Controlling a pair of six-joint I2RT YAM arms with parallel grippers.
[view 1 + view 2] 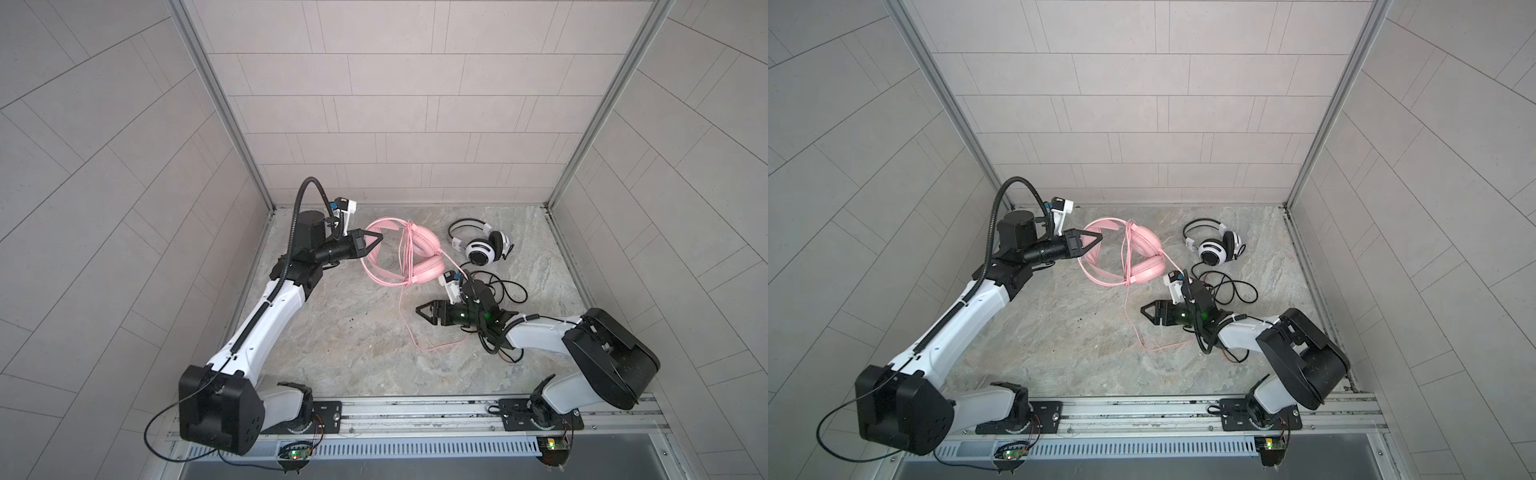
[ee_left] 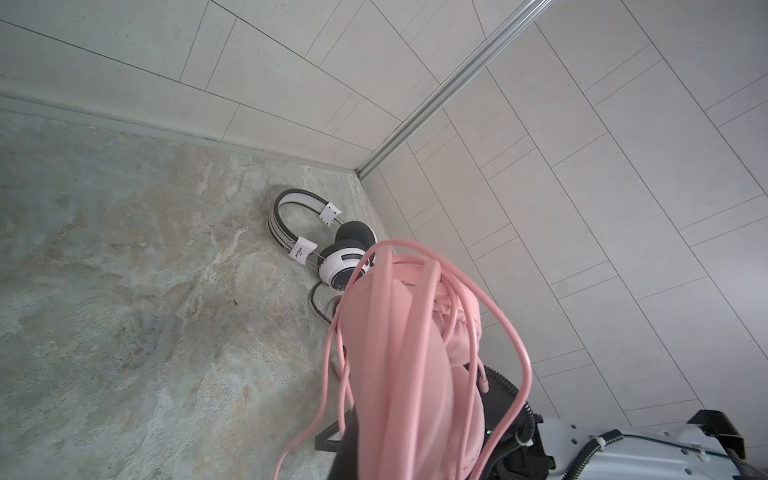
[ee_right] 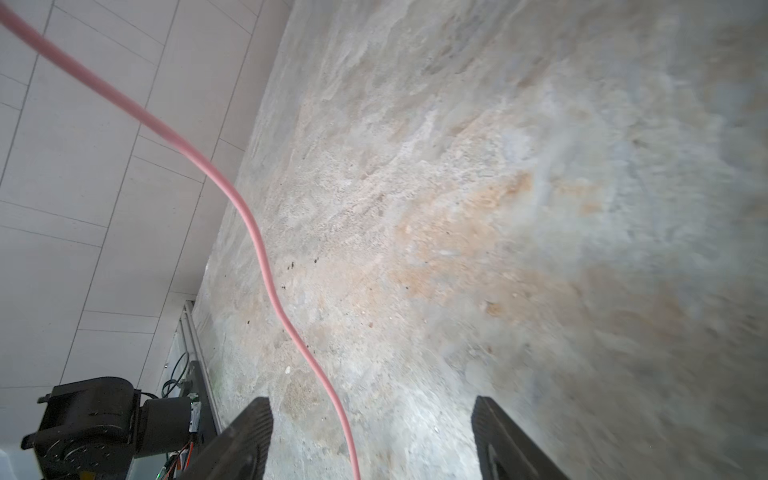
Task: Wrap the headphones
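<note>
The pink cable lies slack over the floor [image 1: 417, 345], so the robot's right gripper should grip the part of the cable below the ear cups and pull it tight before wrapping.
The pink headphones [image 1: 419, 257] [image 1: 1144, 259] are at the back middle of the stone floor. My left gripper [image 1: 376, 239] [image 1: 1096, 239] is shut on their pink headband [image 2: 399, 353]. Their pink cable [image 1: 402, 307] [image 3: 266, 266] is looped several turns around the ear cups, then trails forward over the floor. My right gripper [image 1: 417, 309] [image 1: 1142, 309] [image 3: 372, 405] hovers open just right of that trailing cable, which crosses in front of its spread jaws untouched. The white-and-black headphones [image 1: 482, 249] [image 1: 1214, 249] [image 2: 332, 249] lie at the back right with their black cable [image 1: 507, 291] loose in loops.
Tiled walls close in the back, left and right of the floor [image 1: 340, 332]. A metal rail [image 1: 415, 409] carrying both arm bases runs along the front edge. The white-and-black headphones' cable lies beside the pink cable's end.
</note>
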